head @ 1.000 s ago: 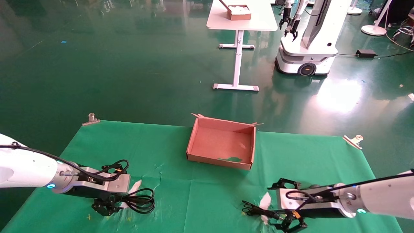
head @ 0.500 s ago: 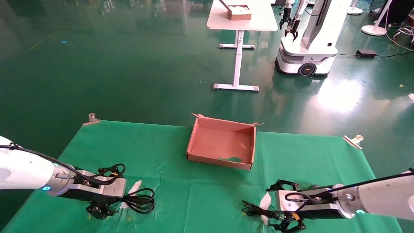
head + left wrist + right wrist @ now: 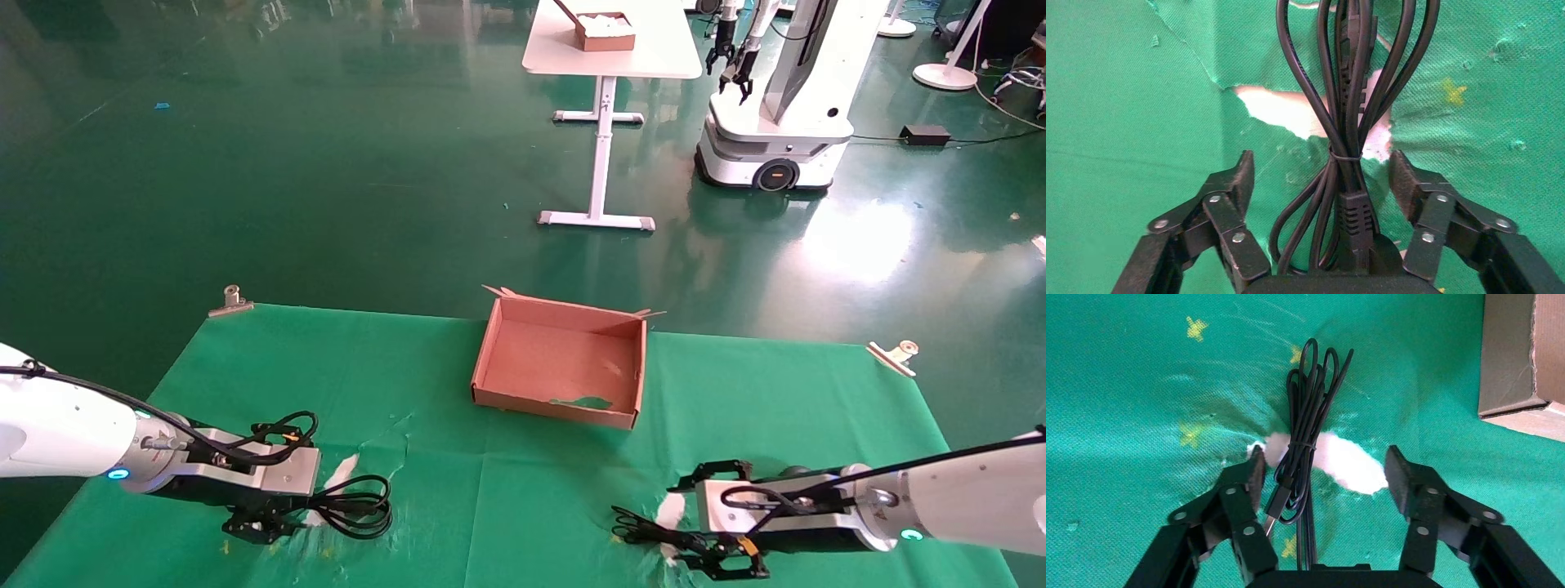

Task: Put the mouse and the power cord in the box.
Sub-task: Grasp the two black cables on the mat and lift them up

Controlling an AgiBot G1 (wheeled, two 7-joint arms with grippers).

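Note:
The power cord [image 3: 357,508] will stay in one bundle when the robot lifts it to the box, because a thin tie [image 3: 1344,157] pinches its loops together.
The power cord [image 3: 357,507] lies coiled on the green cloth at the front left. My left gripper [image 3: 260,525] is open and low over its tied end. In the left wrist view the cord [image 3: 1344,98] and its plug run between the gripper's [image 3: 1322,173] spread fingers without touching them. At the front right, the mouse's thin cable bundle [image 3: 643,527] lies on the cloth, and the mouse body is hidden. My right gripper [image 3: 723,559] is open around that bundle [image 3: 1306,416], whose USB plug sits close to one finger [image 3: 1251,478]. The brown box [image 3: 556,406] stands empty at the middle back.
The cloth is torn, with white patches [image 3: 341,469] under both cords. Metal clips [image 3: 231,300] [image 3: 895,355] hold its far corners. Beyond the table are a white table [image 3: 645,57] with a brown box and another robot [image 3: 776,122]. A box corner [image 3: 1517,361] shows in the right wrist view.
Both grippers have sunk slightly toward the cloth, the left one also shifting a little left. Neither cord has moved.

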